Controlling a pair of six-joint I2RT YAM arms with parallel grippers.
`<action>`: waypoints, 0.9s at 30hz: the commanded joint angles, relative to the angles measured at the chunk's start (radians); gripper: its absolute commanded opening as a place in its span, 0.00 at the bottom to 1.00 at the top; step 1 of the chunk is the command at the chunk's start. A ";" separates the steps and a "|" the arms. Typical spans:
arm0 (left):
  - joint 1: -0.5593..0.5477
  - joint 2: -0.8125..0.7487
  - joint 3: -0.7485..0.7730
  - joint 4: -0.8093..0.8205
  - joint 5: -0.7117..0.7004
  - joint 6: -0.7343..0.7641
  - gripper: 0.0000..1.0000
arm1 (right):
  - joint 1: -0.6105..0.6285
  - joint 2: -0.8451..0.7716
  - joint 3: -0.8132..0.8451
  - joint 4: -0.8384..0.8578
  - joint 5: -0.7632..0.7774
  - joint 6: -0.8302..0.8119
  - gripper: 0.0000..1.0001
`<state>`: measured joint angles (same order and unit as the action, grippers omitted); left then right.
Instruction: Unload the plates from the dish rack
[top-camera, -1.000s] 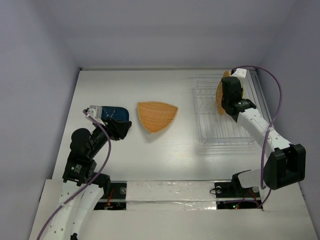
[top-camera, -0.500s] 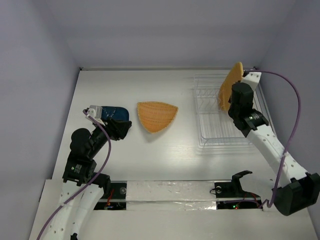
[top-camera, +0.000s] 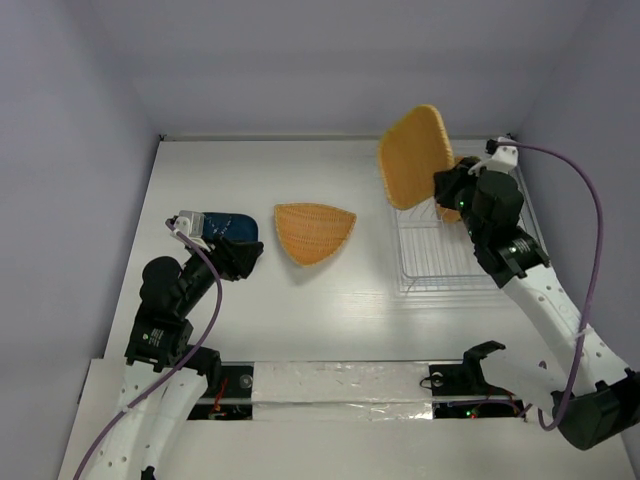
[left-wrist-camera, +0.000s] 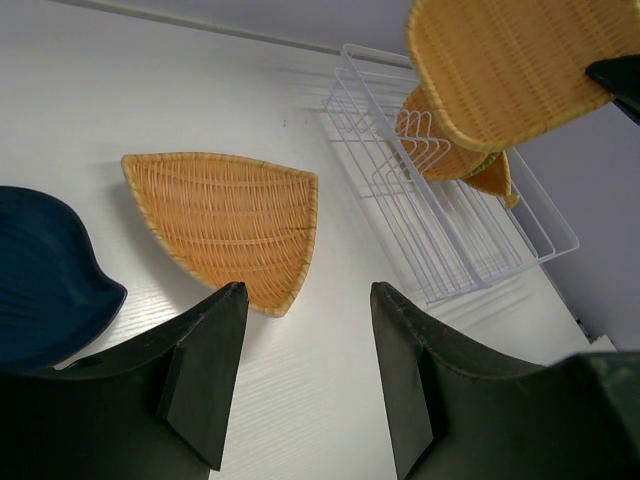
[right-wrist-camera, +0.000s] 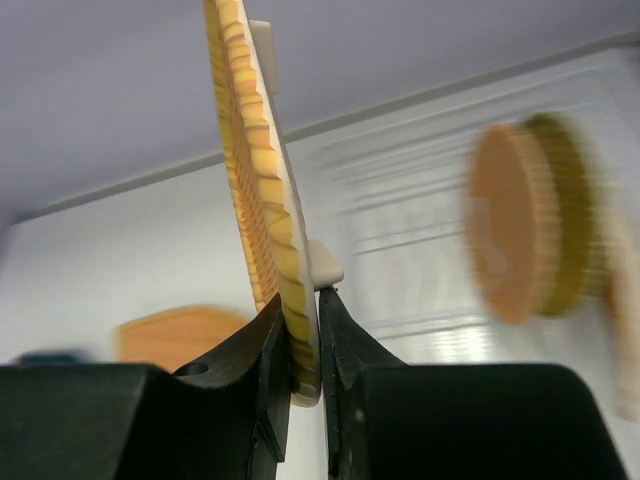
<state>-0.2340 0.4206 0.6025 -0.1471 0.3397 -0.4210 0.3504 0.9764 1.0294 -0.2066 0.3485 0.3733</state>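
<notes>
The squarish plate (top-camera: 413, 160) is clear of the dish rack, so the robot's right gripper should keep going toward the triangular plate (top-camera: 312, 230) and let go of the squarish plate on top of it.
My right gripper (top-camera: 447, 190) is shut on the edge of a squarish woven orange plate (top-camera: 415, 155) and holds it in the air, tilted, over the far left corner of the dish rack (top-camera: 450, 265). In the right wrist view the fingers (right-wrist-camera: 340, 330) pinch the plate's rim (right-wrist-camera: 255, 190). Three more plates (left-wrist-camera: 450, 150) stand in the rack's slots (left-wrist-camera: 470, 240), blurred in the right wrist view (right-wrist-camera: 520, 235). A triangular plate (top-camera: 313, 231) lies flat on the table. My left gripper (left-wrist-camera: 305, 300) is open and empty, low over the table near that plate (left-wrist-camera: 228, 225).
A dark blue rounded object (top-camera: 225, 225) lies at the left beside my left gripper (top-camera: 240, 255); it also shows in the left wrist view (left-wrist-camera: 40, 270). Walls close the table at the back and both sides. The rack stands against the right wall.
My right gripper has lifted the squarish plate up out of the rack and swung it to the left. The left arm has not moved.
</notes>
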 joint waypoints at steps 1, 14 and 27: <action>0.004 -0.006 0.003 0.055 0.010 -0.001 0.49 | 0.068 0.048 -0.018 0.291 -0.365 0.197 0.00; 0.004 -0.003 0.002 0.055 0.013 -0.001 0.49 | 0.269 0.462 -0.054 0.690 -0.474 0.582 0.00; 0.004 -0.003 0.002 0.055 0.016 0.001 0.49 | 0.279 0.602 -0.170 0.880 -0.411 0.774 0.00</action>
<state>-0.2340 0.4206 0.6025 -0.1467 0.3405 -0.4210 0.6296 1.5845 0.8494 0.4583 -0.0895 1.0748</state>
